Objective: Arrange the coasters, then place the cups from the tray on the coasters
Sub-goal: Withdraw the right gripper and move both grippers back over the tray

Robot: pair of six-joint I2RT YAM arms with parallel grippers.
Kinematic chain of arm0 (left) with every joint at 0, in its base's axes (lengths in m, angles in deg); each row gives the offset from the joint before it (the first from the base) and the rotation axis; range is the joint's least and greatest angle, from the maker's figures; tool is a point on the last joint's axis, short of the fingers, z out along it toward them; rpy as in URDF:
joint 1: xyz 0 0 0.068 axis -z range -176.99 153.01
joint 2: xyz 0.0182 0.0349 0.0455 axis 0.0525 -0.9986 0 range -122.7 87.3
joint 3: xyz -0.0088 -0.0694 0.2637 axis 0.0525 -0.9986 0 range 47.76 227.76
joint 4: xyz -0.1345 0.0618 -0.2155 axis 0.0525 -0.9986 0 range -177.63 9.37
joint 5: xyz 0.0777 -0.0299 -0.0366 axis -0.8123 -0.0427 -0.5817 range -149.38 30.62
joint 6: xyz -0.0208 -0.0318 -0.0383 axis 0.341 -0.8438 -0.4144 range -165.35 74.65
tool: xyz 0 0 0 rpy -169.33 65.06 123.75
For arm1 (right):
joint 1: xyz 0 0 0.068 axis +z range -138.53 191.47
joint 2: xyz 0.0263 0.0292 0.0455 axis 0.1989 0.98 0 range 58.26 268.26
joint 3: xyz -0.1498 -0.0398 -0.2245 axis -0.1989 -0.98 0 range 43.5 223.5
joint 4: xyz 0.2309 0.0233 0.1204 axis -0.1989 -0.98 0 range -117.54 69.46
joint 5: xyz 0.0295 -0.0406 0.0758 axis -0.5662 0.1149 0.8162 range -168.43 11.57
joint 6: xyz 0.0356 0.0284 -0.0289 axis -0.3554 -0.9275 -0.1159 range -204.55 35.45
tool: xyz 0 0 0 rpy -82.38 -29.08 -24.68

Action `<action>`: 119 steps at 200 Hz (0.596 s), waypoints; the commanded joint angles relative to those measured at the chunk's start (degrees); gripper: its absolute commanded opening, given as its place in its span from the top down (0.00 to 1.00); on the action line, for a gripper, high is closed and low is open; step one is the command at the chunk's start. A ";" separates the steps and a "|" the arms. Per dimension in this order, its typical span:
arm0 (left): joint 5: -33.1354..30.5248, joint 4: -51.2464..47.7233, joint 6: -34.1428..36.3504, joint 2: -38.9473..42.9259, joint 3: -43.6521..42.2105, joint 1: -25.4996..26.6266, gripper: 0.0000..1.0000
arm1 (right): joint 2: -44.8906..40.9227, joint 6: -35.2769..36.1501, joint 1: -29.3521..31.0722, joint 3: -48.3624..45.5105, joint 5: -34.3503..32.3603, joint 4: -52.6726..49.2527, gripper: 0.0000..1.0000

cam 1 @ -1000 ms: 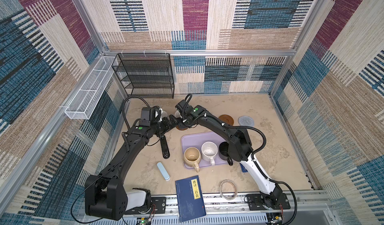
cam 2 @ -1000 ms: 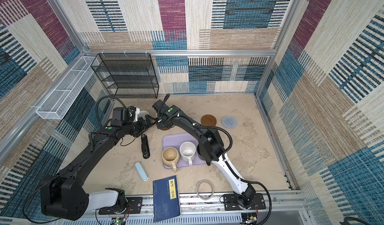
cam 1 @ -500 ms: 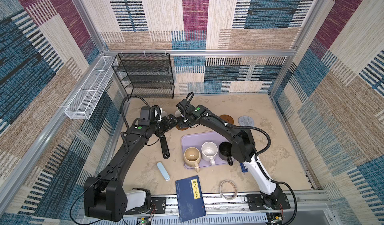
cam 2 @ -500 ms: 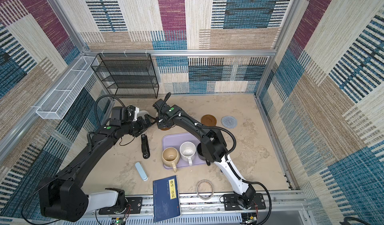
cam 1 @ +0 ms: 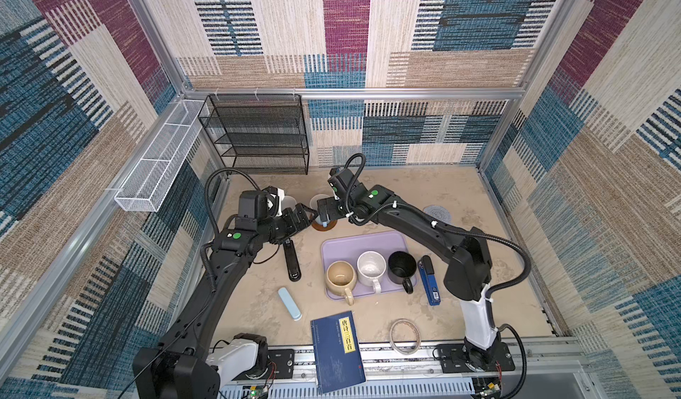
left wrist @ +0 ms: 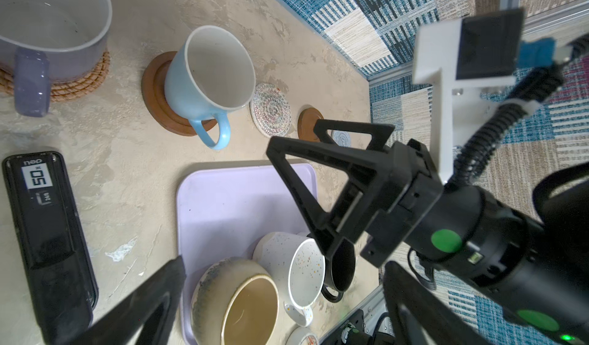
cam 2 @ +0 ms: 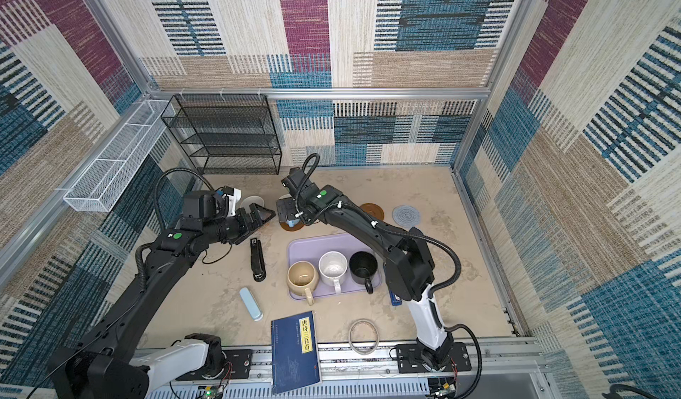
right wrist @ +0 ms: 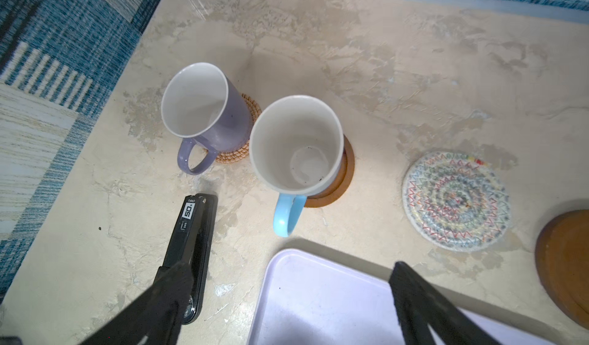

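The beige cup's handle (cam 1: 348,297) faces the front, clear of the speckled white cup, so my left gripper should keep going toward the tray and close on that handle.
The light blue cup (right wrist: 296,146) stands upright on a dark brown coaster (right wrist: 344,174), next to the lilac cup (right wrist: 204,107) on the rattan coaster (right wrist: 245,149). The lacy coaster (right wrist: 455,200), the other brown coaster (cam 2: 372,211) and the grey-blue coaster (cam 1: 437,213) lie bare. On the tray (cam 1: 365,242) stand the beige (cam 1: 341,276), speckled white (cam 1: 371,267) and black (cam 1: 401,267) cups. My right gripper (right wrist: 288,268) is open and empty, just above and beside the blue cup. My left gripper (cam 1: 302,216) hangs open and empty near the lilac cup.
A black stapler (cam 1: 291,262) lies left of the tray and a blue stapler (cam 1: 429,281) lies at its right edge. A pale blue case (cam 1: 289,303), a dark blue book (cam 1: 337,351) and a tape ring (cam 1: 404,336) lie near the front. A black wire rack (cam 1: 258,135) stands at the back.
My right gripper has opened and let go of the light blue cup, which now stands on the brown coaster. The left arm has drawn back a little toward the front.
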 commanded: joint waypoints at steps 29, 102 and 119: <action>-2.24 -1.74 -2.26 4.19 -1.86 4.16 0.00 | -14.03 4.48 0.11 -18.39 -6.00 15.34 0.00; -12.99 -10.94 -3.84 5.15 -2.75 18.94 0.00 | -36.28 7.63 0.02 -43.09 -0.70 23.18 0.00; -20.85 -17.14 -3.11 3.96 -0.27 24.87 0.00 | -38.69 7.28 0.02 -44.21 0.15 19.72 0.01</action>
